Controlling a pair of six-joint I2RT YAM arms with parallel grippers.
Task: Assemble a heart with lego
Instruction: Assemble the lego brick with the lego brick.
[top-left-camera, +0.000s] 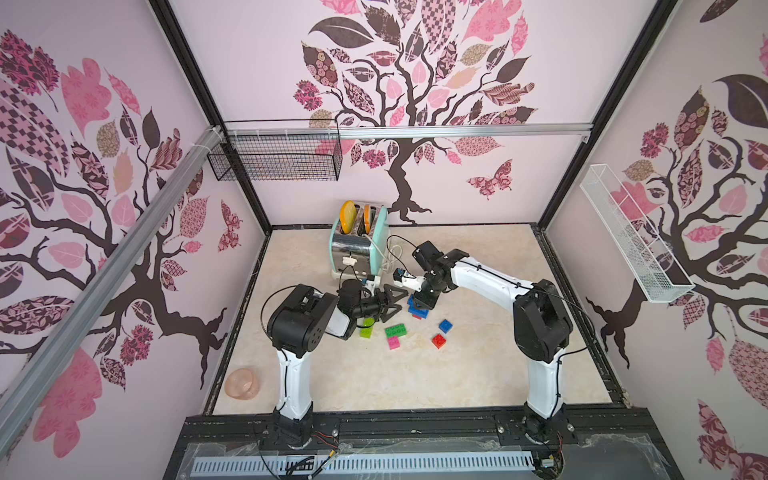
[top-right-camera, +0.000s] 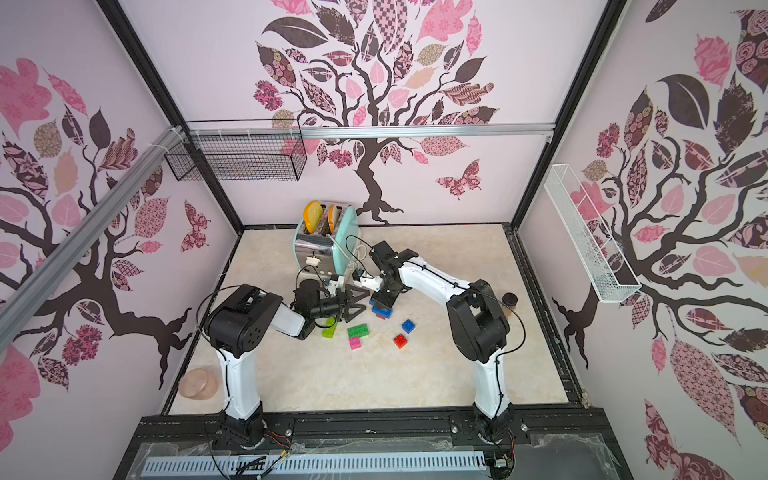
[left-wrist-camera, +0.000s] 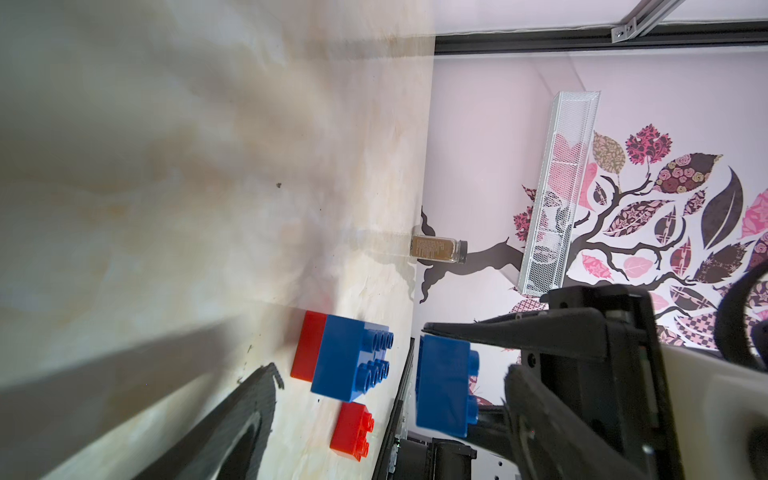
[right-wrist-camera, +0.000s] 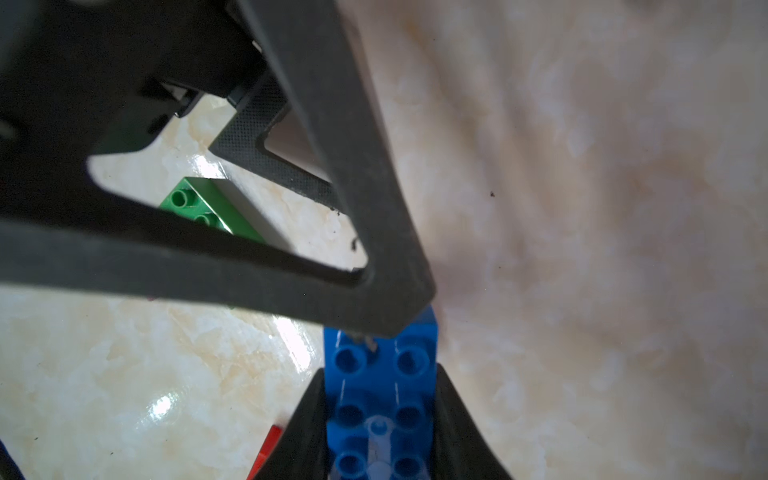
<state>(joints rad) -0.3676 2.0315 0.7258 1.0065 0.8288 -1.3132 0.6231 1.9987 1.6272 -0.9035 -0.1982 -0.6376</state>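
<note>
The blue brick in my right gripper has a gap between it and the lower blue brick's studs (left-wrist-camera: 376, 358), so my left gripper should squeeze both bricks from above and under the lower brick's end (left-wrist-camera: 330, 389).
Of the heart, a long blue brick sits on a red one (left-wrist-camera: 345, 361) on the table (top-left-camera: 417, 315) (top-right-camera: 380, 315). Just above it hangs a second long blue lego brick (right-wrist-camera: 380, 415) (left-wrist-camera: 444, 386), with my right gripper (right-wrist-camera: 380, 372) (top-left-camera: 424, 302) (top-right-camera: 384, 299) shut on it. My left gripper (top-left-camera: 402, 301) (top-right-camera: 366, 301) (left-wrist-camera: 390, 374) is open beside that brick, one finger (right-wrist-camera: 374, 291) just above its end. Loose in both top views are lime (top-left-camera: 367, 327), dark green (top-left-camera: 395, 331) (right-wrist-camera: 199, 208), pink (top-left-camera: 393, 343), small blue (top-left-camera: 445, 326) and small red (top-left-camera: 439, 340) bricks.
A mint toaster (top-left-camera: 357, 241) with toast and a white cable stands just behind the grippers. A spice jar (left-wrist-camera: 438, 249) (top-right-camera: 509, 298) stands by the right wall. A pink bowl (top-left-camera: 243, 383) lies at the front left. A black wire basket (top-left-camera: 276, 156) and a white one (top-left-camera: 631, 237) hang on the walls.
</note>
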